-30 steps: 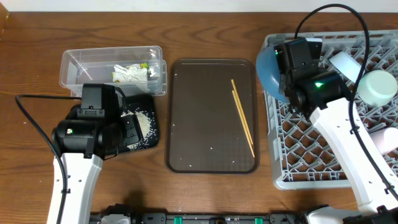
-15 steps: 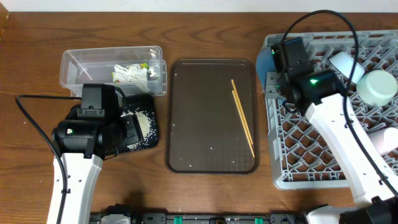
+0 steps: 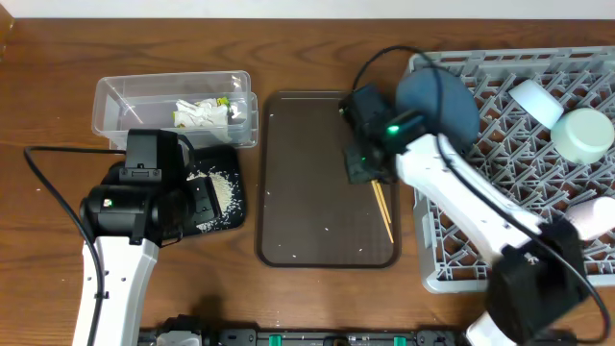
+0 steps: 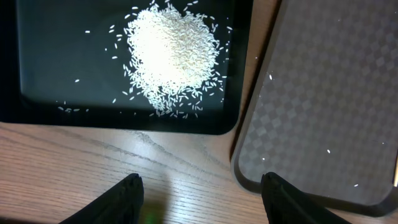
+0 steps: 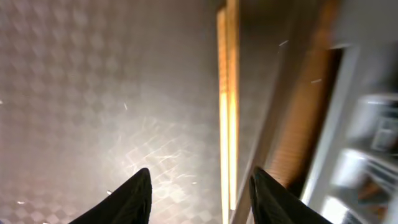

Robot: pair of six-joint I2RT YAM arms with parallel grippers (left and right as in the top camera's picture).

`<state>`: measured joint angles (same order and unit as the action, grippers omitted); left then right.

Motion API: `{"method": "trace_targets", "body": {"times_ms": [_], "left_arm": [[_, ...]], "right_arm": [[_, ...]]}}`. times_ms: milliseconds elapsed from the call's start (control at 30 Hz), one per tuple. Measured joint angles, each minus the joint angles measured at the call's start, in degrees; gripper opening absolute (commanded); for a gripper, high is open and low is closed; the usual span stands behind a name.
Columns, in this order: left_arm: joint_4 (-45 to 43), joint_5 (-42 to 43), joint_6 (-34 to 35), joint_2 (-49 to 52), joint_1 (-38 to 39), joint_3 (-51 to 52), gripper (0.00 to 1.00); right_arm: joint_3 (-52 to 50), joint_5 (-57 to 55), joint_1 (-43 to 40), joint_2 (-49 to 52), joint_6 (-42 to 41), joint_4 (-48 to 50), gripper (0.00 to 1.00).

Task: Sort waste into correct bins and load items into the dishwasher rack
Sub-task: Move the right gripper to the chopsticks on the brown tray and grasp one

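Observation:
My right gripper's fingers are open with the wooden chopsticks (image 3: pixel 383 213) lengthwise between them, so I should keep lowering until the fingers straddle one chopstick (image 5: pixel 224 168), then close.
Two wooden chopsticks (image 3: pixel 385 217) (image 5: pixel 227 112) lie on the brown tray (image 3: pixel 307 192) (image 5: pixel 112 93). My right gripper (image 3: pixel 363 165) (image 5: pixel 199 180) hangs open just above their far ends, holding nothing. The dark-blue dish (image 3: pixel 438 101) stands in the back-left corner of the grey rack (image 3: pixel 500 192). Rice scraps (image 3: pixel 223 187) (image 4: pixel 174 53) are heaped in the black tray (image 3: pixel 238 210) (image 4: pixel 37 106). Crumpled tissue and wrapper (image 3: pixel 206 114) lie in the clear tub (image 3: pixel 125 101). My left gripper (image 4: pixel 202 186) is open and empty over bare wood beside the black tray.
A white cup (image 3: pixel 533 100) and a mint-green bowl (image 3: pixel 582 135) sit in the rack's back right, with a pale item (image 3: pixel 593 215) at its right edge. The left arm (image 3: pixel 144 192) covers part of the black tray. The brown tray's corner (image 4: pixel 323 124) lies close to the left fingers.
The right gripper let go of the dark-blue dish in the rack and swung left over the brown tray, above the chopsticks. The left arm has not moved.

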<state>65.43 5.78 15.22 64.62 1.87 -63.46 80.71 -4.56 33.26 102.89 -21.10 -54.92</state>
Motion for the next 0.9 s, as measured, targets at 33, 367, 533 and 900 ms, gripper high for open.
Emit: {"method": "trace_targets", "body": {"times_ms": [33, 367, 533, 900], "left_arm": [[-0.04, 0.0, 0.0, 0.0, 0.0, 0.0, 0.64], [-0.02, 0.0, 0.0, 0.0, 0.0, 0.0, 0.64], [-0.02, 0.0, 0.0, 0.0, 0.0, 0.0, 0.64], [-0.02, 0.0, 0.0, 0.0, 0.0, 0.0, 0.64]], "right_arm": [[0.0, 0.13, 0.35, 1.44, 0.0, 0.04, 0.47], [-0.13, -2.56, 0.92, 9.44, -2.49, 2.08, 0.49], [-0.13, -3.02, 0.92, 10.1, -2.62, 2.25, 0.49], [-0.13, -3.17, 0.92, 13.22, -2.64, 3.17, 0.49]]}}
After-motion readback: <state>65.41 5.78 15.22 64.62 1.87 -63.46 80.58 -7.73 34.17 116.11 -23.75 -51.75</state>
